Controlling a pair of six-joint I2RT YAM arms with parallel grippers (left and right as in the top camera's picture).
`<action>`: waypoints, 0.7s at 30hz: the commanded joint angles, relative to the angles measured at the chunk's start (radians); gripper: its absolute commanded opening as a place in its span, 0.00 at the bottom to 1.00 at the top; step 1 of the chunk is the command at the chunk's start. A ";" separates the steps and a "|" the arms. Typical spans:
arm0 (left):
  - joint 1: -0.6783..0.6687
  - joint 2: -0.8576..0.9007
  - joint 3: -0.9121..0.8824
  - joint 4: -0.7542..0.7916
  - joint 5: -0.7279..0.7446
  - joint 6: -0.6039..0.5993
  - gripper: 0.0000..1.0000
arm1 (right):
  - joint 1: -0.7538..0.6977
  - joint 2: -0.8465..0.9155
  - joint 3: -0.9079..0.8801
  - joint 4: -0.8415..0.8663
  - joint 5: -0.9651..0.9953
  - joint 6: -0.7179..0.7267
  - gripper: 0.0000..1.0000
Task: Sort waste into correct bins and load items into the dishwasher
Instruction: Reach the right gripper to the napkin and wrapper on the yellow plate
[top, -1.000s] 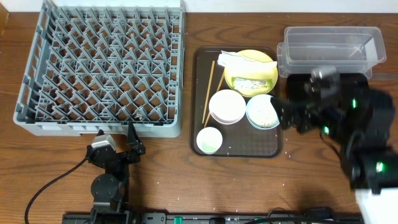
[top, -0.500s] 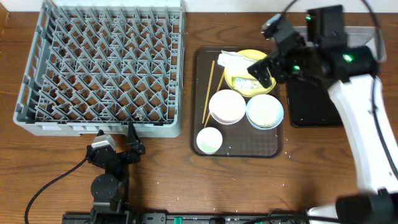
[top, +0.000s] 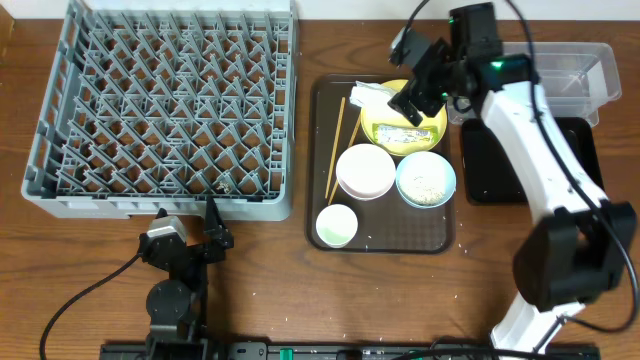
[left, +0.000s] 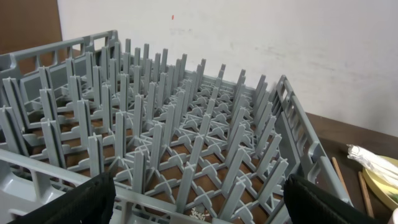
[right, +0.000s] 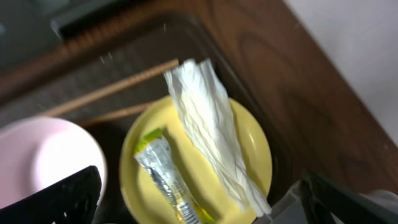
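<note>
The right gripper has the white napkin and yellow-green packet (top: 402, 134) side by side between its open fingers, so it should keep moving down to the yellow plate (top: 386, 116) and close on both.
The yellow plate (top: 428, 112) sits at the back of the brown tray (top: 380, 243) and holds the white napkin and the yellow-green packet (top: 408, 133). My right gripper (top: 412, 95) hovers over the plate, open and empty. In the right wrist view the napkin (right: 210, 140) and packet (right: 166, 180) lie on the plate (right: 255, 149) between my open fingers (right: 199, 208). The white bowl (top: 365, 170), the light-blue bowl with rice (top: 426, 180), the small cup (top: 336, 225) and the chopsticks (top: 336, 150) are on the tray. My left gripper (top: 187, 225) is open in front of the grey dish rack (top: 170, 100).
The clear tub (top: 560, 72) stands at the back right, with the black tray (top: 530, 170) in front of it. The left wrist view shows the rack's pegs (left: 186, 124) close ahead between my open fingers (left: 196, 208). A few rice grains lie on the table near the brown tray.
My right arm has swung from the right side above the black tray to the left and back, and now hangs over the yellow plate. The left arm has not moved.
</note>
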 joint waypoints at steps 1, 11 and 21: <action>0.002 -0.009 -0.020 -0.037 -0.009 0.020 0.88 | 0.013 0.074 0.015 -0.001 0.088 -0.106 0.99; 0.002 -0.009 -0.020 -0.037 -0.009 0.020 0.88 | 0.017 0.228 0.015 0.003 0.104 -0.211 0.99; 0.002 -0.009 -0.020 -0.037 -0.009 0.020 0.88 | 0.017 0.324 0.015 0.124 0.167 -0.266 0.99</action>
